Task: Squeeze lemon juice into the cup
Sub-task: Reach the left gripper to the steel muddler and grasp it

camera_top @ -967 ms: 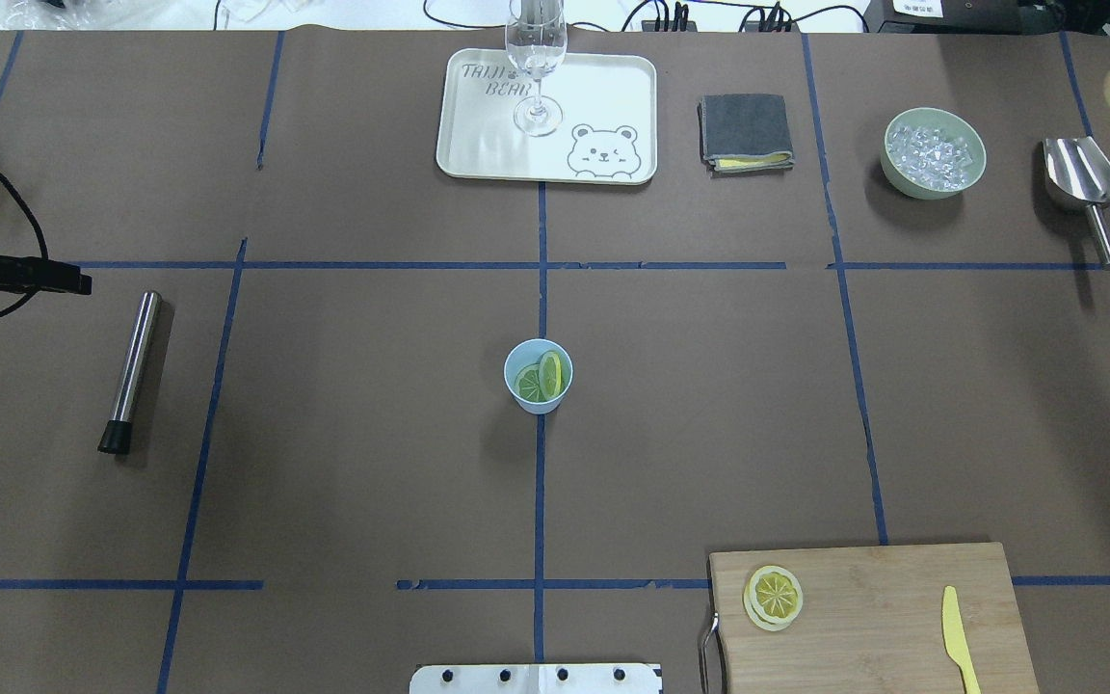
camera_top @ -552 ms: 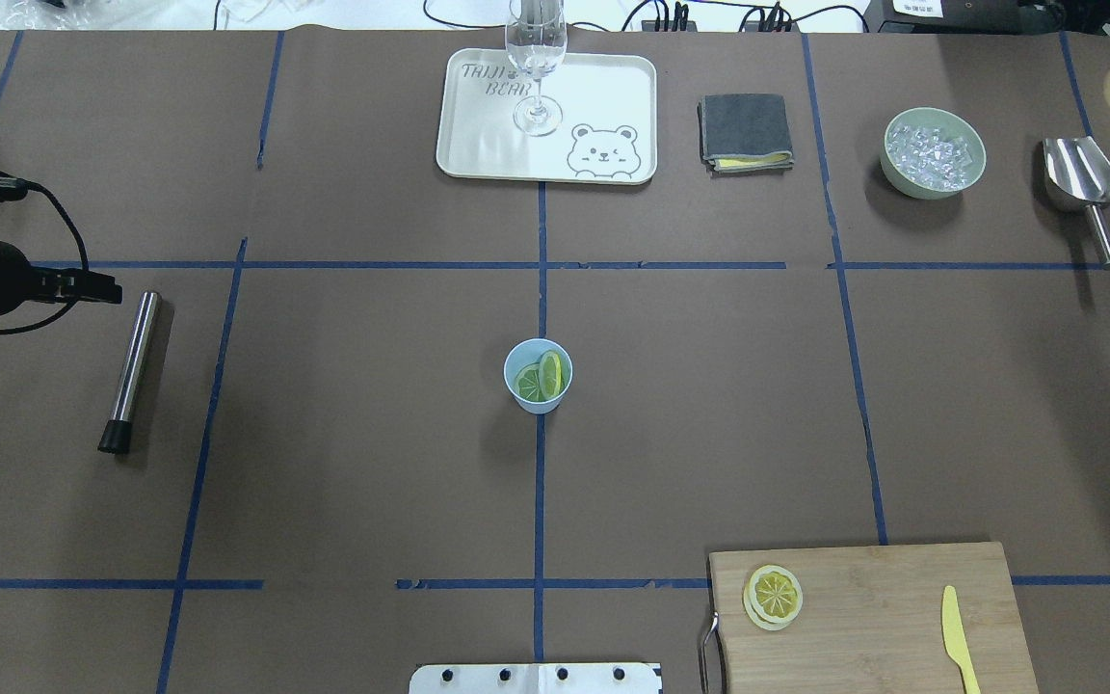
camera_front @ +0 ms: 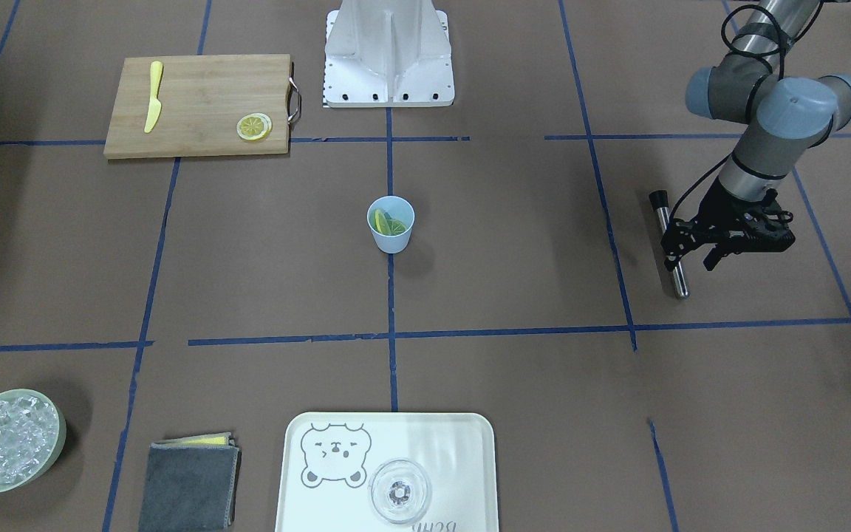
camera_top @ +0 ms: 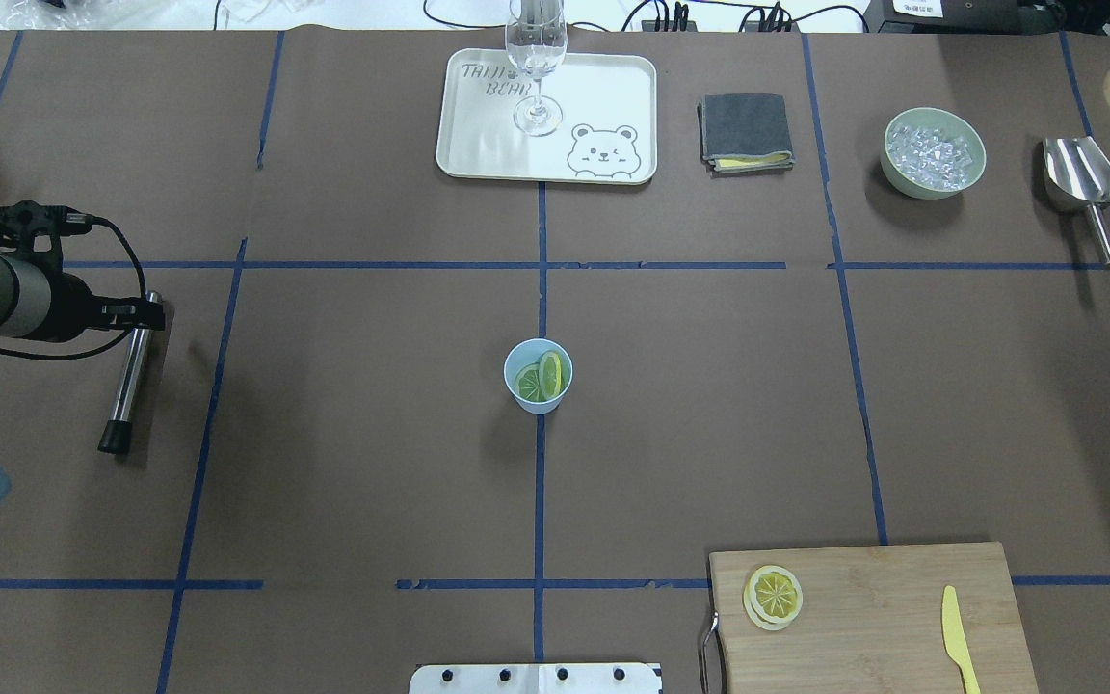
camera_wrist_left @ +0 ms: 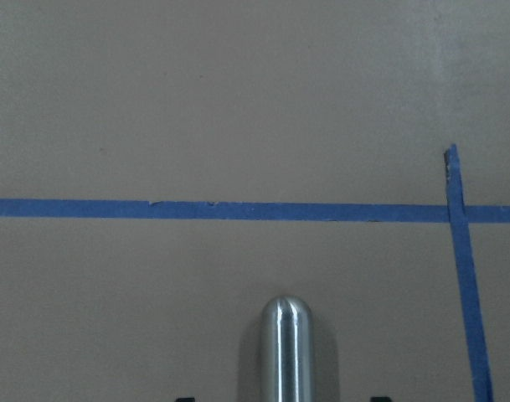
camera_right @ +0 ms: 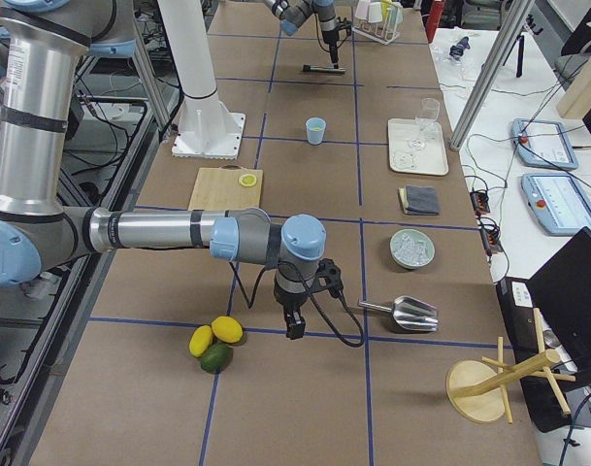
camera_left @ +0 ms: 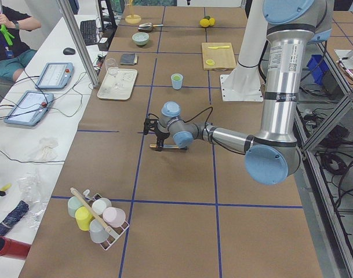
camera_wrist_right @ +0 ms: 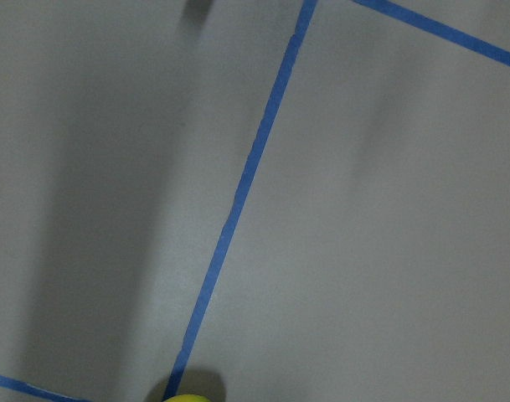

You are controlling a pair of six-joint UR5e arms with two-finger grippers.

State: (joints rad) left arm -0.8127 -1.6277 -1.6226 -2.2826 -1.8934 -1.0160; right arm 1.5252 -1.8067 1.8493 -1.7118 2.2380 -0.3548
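My gripper will make the yellow lemon slice (camera_front: pixel 380 221) tip over and sit lower when it pushes the steel rod in, because the slice leans inside the light-blue cup (camera_front: pixel 391 222).
The light-blue cup (camera_top: pixel 540 404) stands at the table's middle, also in the front view (camera_front: pixel 392 241). A yellow lemon slice (camera_top: pixel 551 372) leans inside it beside a green slice (camera_top: pixel 527 386). More lemon slices (camera_top: pixel 773 597) lie stacked on the wooden cutting board (camera_top: pixel 883 617). My left gripper (camera_top: pixel 138 316) is open and hovers over the far end of a steel rod (camera_top: pixel 126 390), far left of the cup. In the left wrist view the rod's rounded tip (camera_wrist_left: pixel 288 347) lies between the jaws. My right gripper (camera_right: pixel 295 325) shows only in the right side view; it is wide open.
A cream tray (camera_top: pixel 603 96) with a clear glass (camera_top: pixel 537 58) stands at the back. To its right are a grey cloth (camera_top: pixel 746 131), a green bowl of ice (camera_top: pixel 933 152) and a steel scoop (camera_top: pixel 1083 183). A yellow knife (camera_top: pixel 958 636) lies on the board. Whole lemons (camera_right: pixel 215 338) lie near the right gripper.
My left arm has come in from the left edge, toward the robot and to the right; its gripper now hangs over the steel rod's far end. The cup and slices have not moved.
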